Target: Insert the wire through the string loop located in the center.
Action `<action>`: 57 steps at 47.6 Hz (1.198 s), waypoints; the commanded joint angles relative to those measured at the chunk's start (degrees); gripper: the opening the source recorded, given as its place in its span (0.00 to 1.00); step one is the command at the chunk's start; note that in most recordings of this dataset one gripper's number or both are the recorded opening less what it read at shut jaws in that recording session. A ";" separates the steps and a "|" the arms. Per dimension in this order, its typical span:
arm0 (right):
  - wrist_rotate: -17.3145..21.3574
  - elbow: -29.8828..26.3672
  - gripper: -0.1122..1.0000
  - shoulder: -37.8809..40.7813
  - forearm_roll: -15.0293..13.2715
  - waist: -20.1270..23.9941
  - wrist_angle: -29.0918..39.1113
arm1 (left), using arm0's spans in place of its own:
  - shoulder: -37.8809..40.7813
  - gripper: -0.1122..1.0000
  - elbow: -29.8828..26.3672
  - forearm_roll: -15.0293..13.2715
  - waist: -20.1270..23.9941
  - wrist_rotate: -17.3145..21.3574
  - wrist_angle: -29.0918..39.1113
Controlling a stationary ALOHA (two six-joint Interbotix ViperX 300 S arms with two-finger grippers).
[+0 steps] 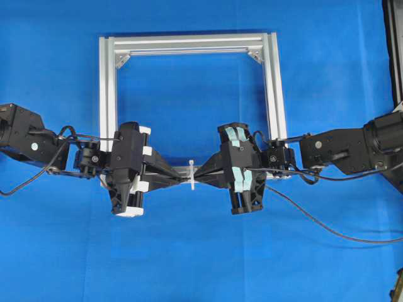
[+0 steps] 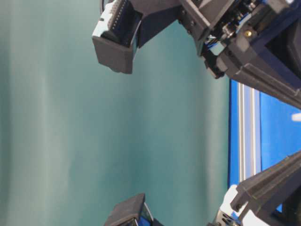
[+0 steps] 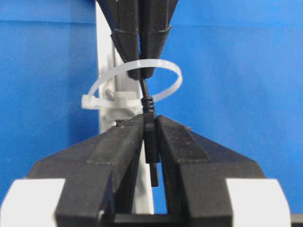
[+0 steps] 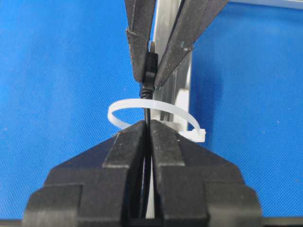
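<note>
My right gripper needs to open first, as it is closed on the wire (image 4: 147,116) just behind the white cable-tie loop. My left gripper will then pull the wire's plug tip (image 3: 150,135) away.
The wire (image 3: 150,137) runs through the white cable-tie loop (image 3: 165,63) on the near bar of the frame. My left gripper (image 3: 150,118) is shut on the wire's dark plug tip, on the loop's left side. On the right side my right gripper (image 4: 147,124) is shut on the wire just behind the cable-tie loop (image 4: 170,109). From overhead the left gripper (image 1: 184,178) and the right gripper (image 1: 200,173) meet tip to tip at the cable-tie loop (image 1: 191,165). The rest of the wire (image 1: 315,221) trails off to the right.
A square aluminium frame (image 1: 189,45) lies on the blue cloth, its near bar under both grippers. Both arms stretch in from the sides. The table-level view shows only parts of the arms and the frame bar (image 2: 247,136).
</note>
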 commanded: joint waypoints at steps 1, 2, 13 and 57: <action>0.18 -0.97 0.08 -0.62 -0.09 -0.18 -0.44 | -0.97 0.18 -1.05 0.09 -0.09 -0.09 -0.18; 0.18 -0.97 0.08 -0.62 -0.09 -0.18 -0.35 | -1.05 0.18 -1.05 0.09 -0.09 -0.09 -0.18; 0.18 -0.97 0.35 -0.62 -0.09 -0.18 -0.26 | -1.05 0.18 -0.97 0.09 -0.09 -0.09 -0.18; 0.18 -0.62 0.90 -0.79 -0.09 0.26 0.18 | -6.15 0.18 4.04 0.09 -0.09 -0.09 0.62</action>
